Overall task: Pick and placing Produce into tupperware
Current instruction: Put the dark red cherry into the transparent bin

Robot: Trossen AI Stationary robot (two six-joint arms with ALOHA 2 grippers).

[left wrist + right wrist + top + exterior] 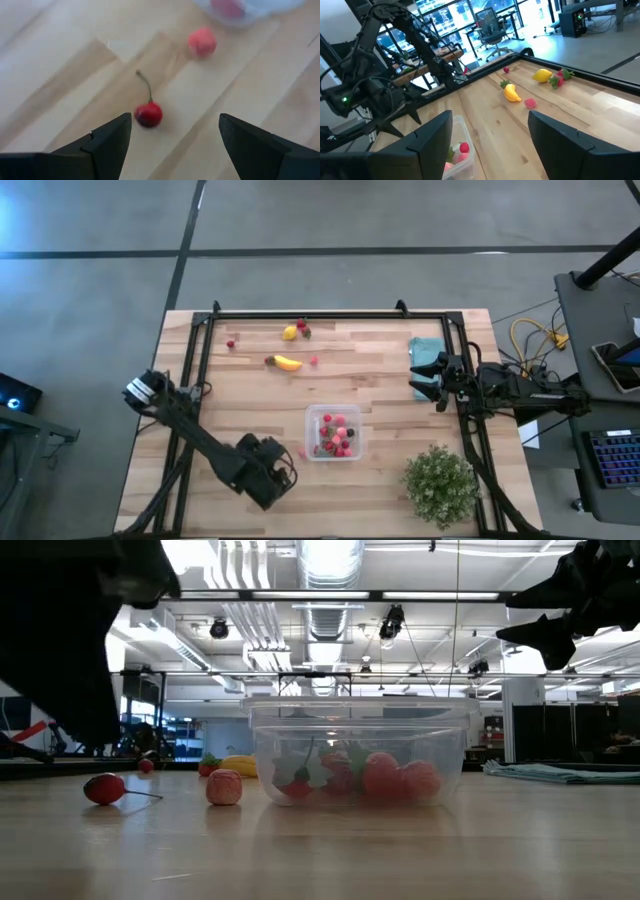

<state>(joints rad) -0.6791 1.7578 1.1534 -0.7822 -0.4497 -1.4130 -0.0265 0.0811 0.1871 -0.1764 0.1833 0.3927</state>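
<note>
My left gripper is up high and too far from the red cherry [148,115] toward the near edge of the table. I should swing it back, center it over the cherry [104,788] and lower it.
The clear tupperware [333,432] stands on the table with several red and pink pieces inside; it also shows in the low view [355,750]. A red cherry with a stem [148,114] and a pink ball [202,42] lie on the wood left of it. My left gripper [174,122] is open and hovers well above the cherry and off to one side, touching nothing. A banana [288,362], a lemon [290,333], a strawberry [303,328] and small red pieces lie near the far edge. My right gripper [490,120] is open and waits above the table's right side.
A folded teal cloth [425,352] lies under my right gripper [425,377]. A bushy green plant [440,483] stands at the near right corner. A dark frame rail [330,314] runs along the far edge. Bare wood lies between the tupperware and the far fruit.
</note>
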